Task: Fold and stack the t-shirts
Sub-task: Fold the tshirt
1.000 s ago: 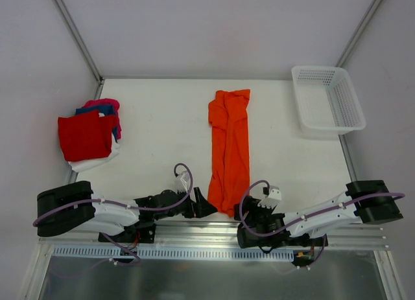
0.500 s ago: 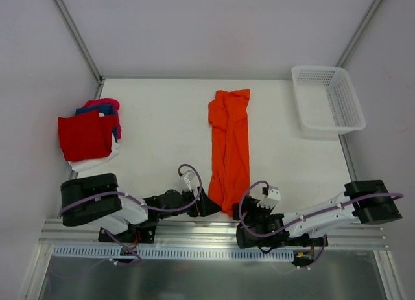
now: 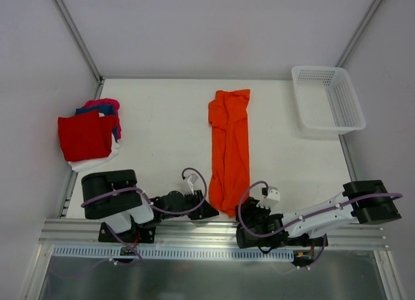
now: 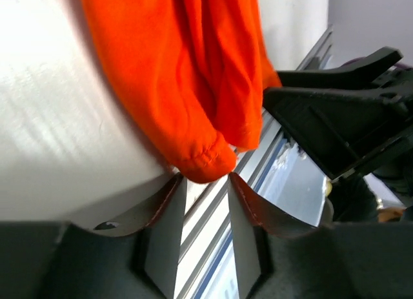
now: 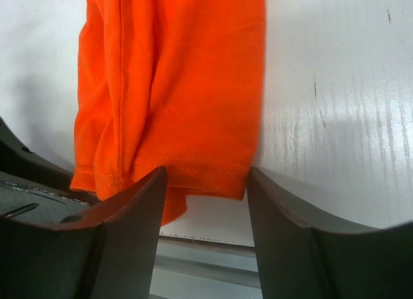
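I should open my left gripper's fingers wider and reach further over the t-shirt's hem (image 4: 201, 157) before folding, because the fingers touch only the edge of the orange t-shirt's corner (image 4: 210, 175).
The bright orange t-shirt (image 3: 229, 148) lies folded into a long strip down the middle of the table. My left gripper (image 3: 209, 210) is at the strip's near left corner. In the left wrist view the left gripper (image 4: 204, 177) has its tips either side of the bunched corner of the orange t-shirt (image 4: 174, 73). My right gripper (image 3: 254, 211) is at the near right corner. In the right wrist view the right gripper (image 5: 206, 176) stands open astride the flat hem of the orange t-shirt (image 5: 181, 86). A stack of t-shirts (image 3: 87, 135), red on top, lies far left.
A white mesh basket (image 3: 327, 99) stands at the back right corner. An aluminium rail (image 3: 214, 232) runs along the table's near edge just behind both grippers. White walls enclose the table on three sides.
The left arm has swung right and its gripper has reached the orange t-shirt's near corner, its jaws narrowing onto it. The right jaws have narrowed round the hem. The shirt has not moved.
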Tool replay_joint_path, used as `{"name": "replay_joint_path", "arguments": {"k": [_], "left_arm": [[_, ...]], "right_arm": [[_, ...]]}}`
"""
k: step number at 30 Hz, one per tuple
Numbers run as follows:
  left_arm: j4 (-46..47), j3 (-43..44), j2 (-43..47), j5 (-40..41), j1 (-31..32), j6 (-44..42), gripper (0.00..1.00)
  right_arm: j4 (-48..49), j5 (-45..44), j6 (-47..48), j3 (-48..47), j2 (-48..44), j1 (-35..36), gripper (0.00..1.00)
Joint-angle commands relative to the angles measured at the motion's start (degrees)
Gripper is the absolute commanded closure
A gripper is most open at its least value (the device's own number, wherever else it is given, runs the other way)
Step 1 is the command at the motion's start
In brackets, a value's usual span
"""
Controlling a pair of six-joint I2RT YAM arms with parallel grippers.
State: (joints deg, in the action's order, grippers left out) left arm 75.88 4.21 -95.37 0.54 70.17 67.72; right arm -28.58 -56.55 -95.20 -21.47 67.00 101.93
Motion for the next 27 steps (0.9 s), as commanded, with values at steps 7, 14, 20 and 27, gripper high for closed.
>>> {"name": "replay_joint_path", "arguments": {"k": [7,14,20,27], "left_arm": [[-36.9,2.3,17.0,5.5,0.5,-7.8,0.82],[-38.3,3.4,16.5,6.2,0.5,-8.1,0.80],[-36.4,2.9,16.5,5.0,0.5,-8.0,0.56],[-49.4,2.9,26.4,7.3,0.7,-8.7,0.02]], "right_arm": [[0.0,0.7,-0.9,0.6,1.2,0.3,0.57],[0.0,0.7,-0.3,0.3,1.3,0.3,0.59],[-0.1,0.8,0.0,0.3,1.2,0.3,0.59],[-0.1,1.0,-0.1,0.3,1.4,0.3,0.59]]}}
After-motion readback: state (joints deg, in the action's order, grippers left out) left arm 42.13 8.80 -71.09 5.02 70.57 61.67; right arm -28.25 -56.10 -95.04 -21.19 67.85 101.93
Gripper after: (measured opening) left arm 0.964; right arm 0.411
